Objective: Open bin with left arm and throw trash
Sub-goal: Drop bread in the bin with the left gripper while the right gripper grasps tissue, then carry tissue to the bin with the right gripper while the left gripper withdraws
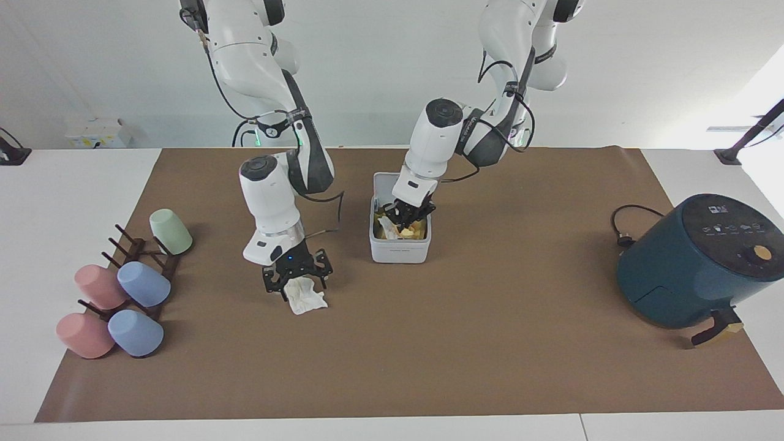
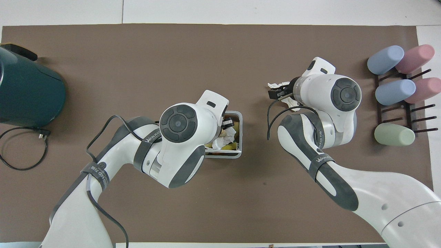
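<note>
I need to let go of the scrap with my left gripper and back that gripper out before my right gripper brings the tissue (image 1: 304, 296) over, because my left gripper is blocking the white bin's opening (image 1: 397, 231).
The white bin (image 1: 399, 251) stands mid-table with its lid (image 1: 384, 184) raised on the side nearer to the robots. A crumpled tissue (image 1: 386, 230) and yellow scraps lie inside it. My left gripper (image 1: 409, 224) is lowered into the bin (image 2: 240, 139), still holding a scrap (image 1: 407, 233). In the overhead view the left gripper (image 2: 227, 123) is mostly covered by its own arm. A second white tissue (image 1: 309, 301) lies on the brown mat toward the right arm's end. My right gripper (image 1: 295, 283) is open, low over that tissue (image 2: 277, 84).
A dark teal air fryer (image 1: 698, 263) with its cable (image 1: 621, 229) stands at the left arm's end of the table. A dark rack holding several pastel cups (image 1: 122, 288) sits at the right arm's end.
</note>
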`<action>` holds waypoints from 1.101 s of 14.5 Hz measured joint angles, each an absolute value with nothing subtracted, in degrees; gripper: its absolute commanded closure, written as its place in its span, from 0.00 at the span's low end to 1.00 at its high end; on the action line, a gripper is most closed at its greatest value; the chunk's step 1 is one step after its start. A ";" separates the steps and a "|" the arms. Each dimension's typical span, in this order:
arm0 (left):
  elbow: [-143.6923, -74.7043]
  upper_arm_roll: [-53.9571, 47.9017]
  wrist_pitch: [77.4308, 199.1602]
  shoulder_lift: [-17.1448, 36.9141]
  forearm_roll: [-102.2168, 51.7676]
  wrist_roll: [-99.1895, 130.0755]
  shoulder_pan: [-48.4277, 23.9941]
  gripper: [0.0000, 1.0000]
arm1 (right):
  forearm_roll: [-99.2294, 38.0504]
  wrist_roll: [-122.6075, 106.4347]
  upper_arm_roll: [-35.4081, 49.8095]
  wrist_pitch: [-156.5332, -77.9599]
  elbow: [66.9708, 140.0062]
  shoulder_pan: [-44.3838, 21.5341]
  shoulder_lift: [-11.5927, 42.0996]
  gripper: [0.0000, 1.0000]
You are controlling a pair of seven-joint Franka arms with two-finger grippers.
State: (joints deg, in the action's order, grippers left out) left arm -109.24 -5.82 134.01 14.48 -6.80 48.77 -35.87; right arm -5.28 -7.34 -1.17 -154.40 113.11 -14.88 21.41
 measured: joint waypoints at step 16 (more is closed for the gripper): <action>-110.16 -4.21 122.17 3.51 -6.79 46.83 -33.37 0.00 | -5.49 -5.90 -0.65 -151.60 114.43 -14.74 21.33 1.00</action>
State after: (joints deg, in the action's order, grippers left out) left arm -110.16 -4.21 122.17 3.51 -6.79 46.83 -33.37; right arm -5.49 -5.90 -0.65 -151.60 114.43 -14.74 21.33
